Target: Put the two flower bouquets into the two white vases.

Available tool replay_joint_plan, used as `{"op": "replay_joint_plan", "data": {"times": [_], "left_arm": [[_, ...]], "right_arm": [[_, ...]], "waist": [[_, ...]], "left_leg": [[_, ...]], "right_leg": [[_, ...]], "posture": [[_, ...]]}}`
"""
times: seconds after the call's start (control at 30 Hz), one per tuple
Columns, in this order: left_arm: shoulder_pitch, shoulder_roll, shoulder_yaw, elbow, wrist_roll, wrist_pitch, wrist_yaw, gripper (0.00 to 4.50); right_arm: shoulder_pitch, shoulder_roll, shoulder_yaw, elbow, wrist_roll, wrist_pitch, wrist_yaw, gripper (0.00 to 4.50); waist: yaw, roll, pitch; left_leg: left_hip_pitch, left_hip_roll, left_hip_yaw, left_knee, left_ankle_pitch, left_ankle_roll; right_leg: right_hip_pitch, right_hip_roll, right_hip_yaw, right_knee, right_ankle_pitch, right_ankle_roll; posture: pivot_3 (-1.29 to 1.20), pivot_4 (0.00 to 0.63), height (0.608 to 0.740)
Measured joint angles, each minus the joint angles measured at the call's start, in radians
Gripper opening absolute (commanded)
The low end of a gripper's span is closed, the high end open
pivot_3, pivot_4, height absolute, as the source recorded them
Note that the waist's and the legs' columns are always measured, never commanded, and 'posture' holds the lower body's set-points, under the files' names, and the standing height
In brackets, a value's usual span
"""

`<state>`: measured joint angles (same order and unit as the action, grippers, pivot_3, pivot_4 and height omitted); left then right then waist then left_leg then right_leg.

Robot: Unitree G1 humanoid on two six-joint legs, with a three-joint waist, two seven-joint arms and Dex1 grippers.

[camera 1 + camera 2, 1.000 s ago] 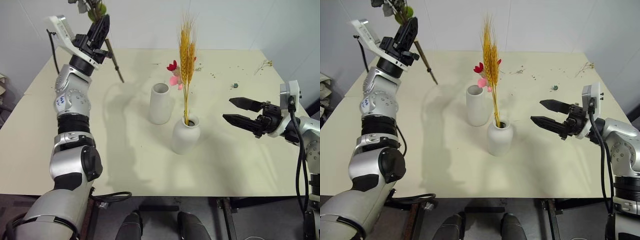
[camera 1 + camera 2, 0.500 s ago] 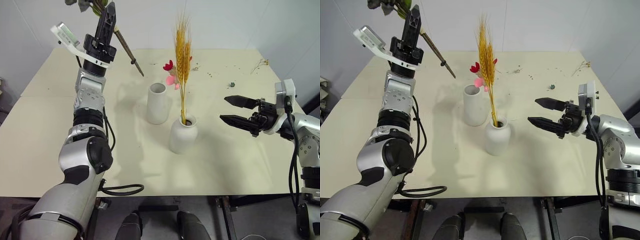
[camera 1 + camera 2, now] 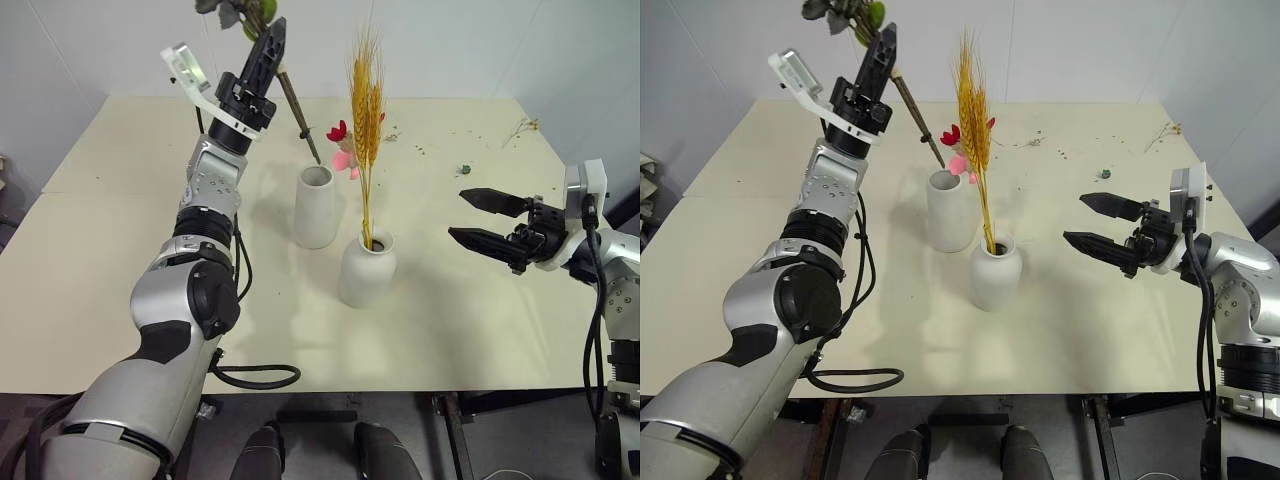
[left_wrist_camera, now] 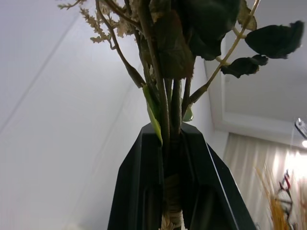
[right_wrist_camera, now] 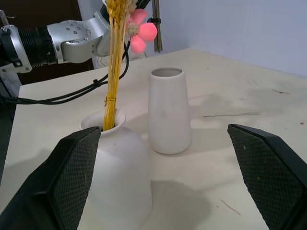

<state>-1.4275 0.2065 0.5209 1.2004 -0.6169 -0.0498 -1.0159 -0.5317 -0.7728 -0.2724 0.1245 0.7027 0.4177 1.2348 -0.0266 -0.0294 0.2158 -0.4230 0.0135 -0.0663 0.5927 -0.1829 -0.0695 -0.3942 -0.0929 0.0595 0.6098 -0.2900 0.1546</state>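
The brown stems' lower end is hanging over the taller vase's empty opening, so my left gripper should keep lowering the stems until they stand inside, and then let go.
My left gripper is raised and shut on the brown stems of one flower bouquet. Dark leaves and beige sprigs rise past the fingers. The stems slant down, and their tip hangs close above the mouth of the taller white vase. The other bouquet, golden wheat ears with small red-pink flowers, stands in the shorter rounded white vase, in front of and right of the tall one. My right gripper is open and empty over the table to the right of both vases, pointing at them.
The cream table has a few plant scraps near its far right corner and a small green bit. A white wall stands behind the table. Bare tabletop lies to the left of the vases and in front of them.
My left arm has swung to the right with its bouquet, bringing the stem tip from left of the taller vase to over its mouth. The right gripper has stayed in place.
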Motion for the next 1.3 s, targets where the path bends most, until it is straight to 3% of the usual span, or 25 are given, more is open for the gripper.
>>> {"op": "replay_joint_plan", "data": {"times": [0.37, 0.8, 1.27, 1.3], "left_arm": [[0.0, -0.006, -0.061, 0.068, 0.137, -0.1, 0.142, 0.14], [0.041, -0.03, -0.132, 0.075, 0.252, -0.145, 0.168, 0.14], [0.042, -0.016, -0.176, 0.073, 0.321, -0.173, 0.139, 4.48], [0.045, -0.002, -0.192, 0.067, 0.336, -0.175, 0.124, 4.48]], "right_arm": [[0.075, 0.0, -0.032, -0.088, 0.031, 0.02, -0.055, 4.5], [0.102, 0.0, -0.05, -0.127, 0.047, 0.04, -0.092, 4.5], [0.098, -0.001, -0.05, -0.127, 0.052, 0.042, -0.099, 4.5], [0.096, -0.001, -0.05, -0.127, 0.052, 0.042, -0.099, 4.5]], "waist": [[0.001, 0.0, 0.0], [0.002, 0.0, 0.0], [0.001, 0.0, 0.0], [0.0, 0.0, 0.0]], "left_leg": [[0.0, 0.0, 0.0, 0.0, 0.0, 0.0], [0.0, 0.0, 0.0, 0.0, 0.0, 0.0], [0.0, 0.0, 0.0, 0.0, 0.0, 0.0], [0.0, 0.0, 0.0, 0.0, 0.0, 0.0]], "right_leg": [[0.0, 0.0, 0.0, 0.001, 0.0, 0.0], [0.0, 0.0, 0.0, 0.001, 0.0, 0.0], [0.0, 0.0, 0.0, 0.001, 0.0, 0.0], [0.0, 0.0, 0.0, 0.001, 0.0, 0.0]], "posture": [[0.0, 0.15, 0.74], [0.0, 0.15, 0.74], [0.0, 0.15, 0.74], [0.0, 0.15, 0.74]]}}
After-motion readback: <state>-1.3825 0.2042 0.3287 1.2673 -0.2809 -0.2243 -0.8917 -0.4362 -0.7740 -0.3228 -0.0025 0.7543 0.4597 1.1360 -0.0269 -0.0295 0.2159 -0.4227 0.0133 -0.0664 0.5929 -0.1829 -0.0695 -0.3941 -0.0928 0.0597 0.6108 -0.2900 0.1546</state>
